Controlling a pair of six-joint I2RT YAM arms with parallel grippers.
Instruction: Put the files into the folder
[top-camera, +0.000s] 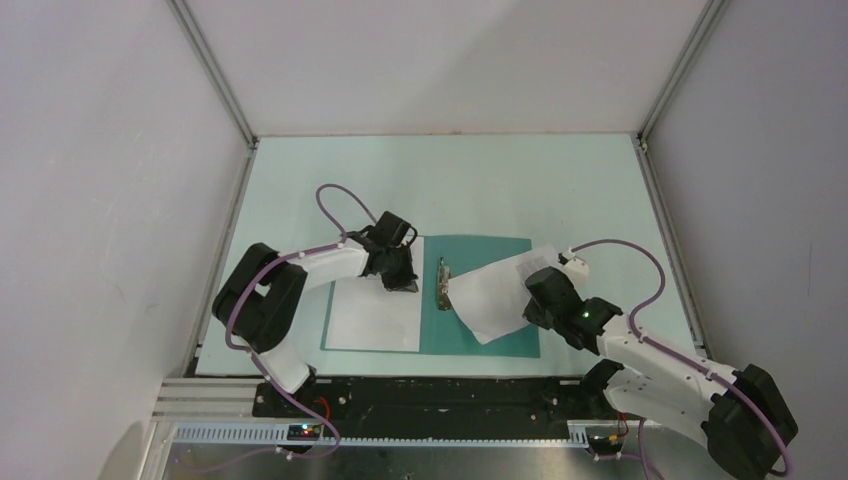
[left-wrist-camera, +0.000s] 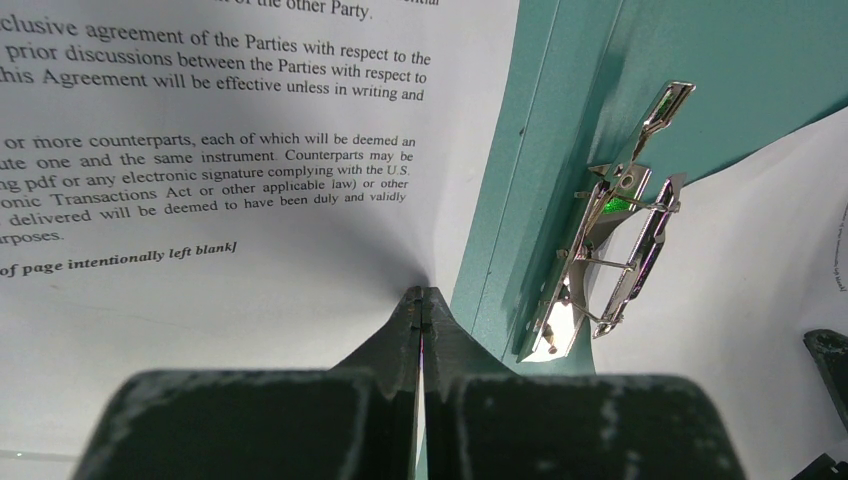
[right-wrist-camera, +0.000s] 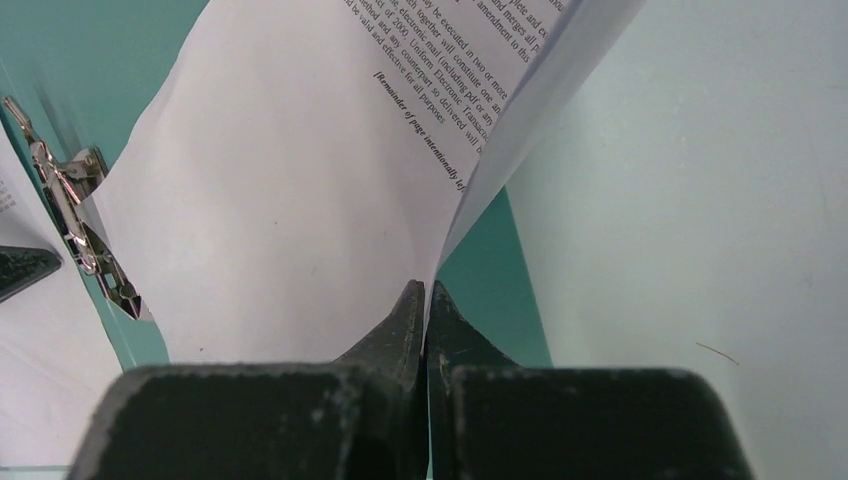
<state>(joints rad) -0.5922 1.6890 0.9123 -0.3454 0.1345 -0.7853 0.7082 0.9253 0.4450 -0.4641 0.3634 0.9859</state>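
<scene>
Next, I turn the second sheet straight with my right gripper to bring its long edge along the folder's spine (top-camera: 431, 325), because the sheet lies at a slant with only its corner at the metal clip (top-camera: 451, 283).
The teal folder (top-camera: 490, 248) lies open on the table, its metal clip (top-camera: 442, 283) standing at the spine. One file, a white printed sheet (top-camera: 375, 315), lies flat over the folder's left half. My left gripper (top-camera: 402, 278) is shut on that sheet's right edge (left-wrist-camera: 200, 300), just left of the clip (left-wrist-camera: 610, 250). A second printed sheet (top-camera: 490, 298) curls up above the folder's right half. My right gripper (top-camera: 545, 292) is shut on the edge of that lifted sheet (right-wrist-camera: 300, 200), with teal folder (right-wrist-camera: 490, 270) showing beneath it.
The pale green table (top-camera: 500, 180) is walled by white panels on three sides, with metal posts at the back corners. Both arms' bases sit on the black rail (top-camera: 430, 395) at the near edge. Purple cables loop over each arm.
</scene>
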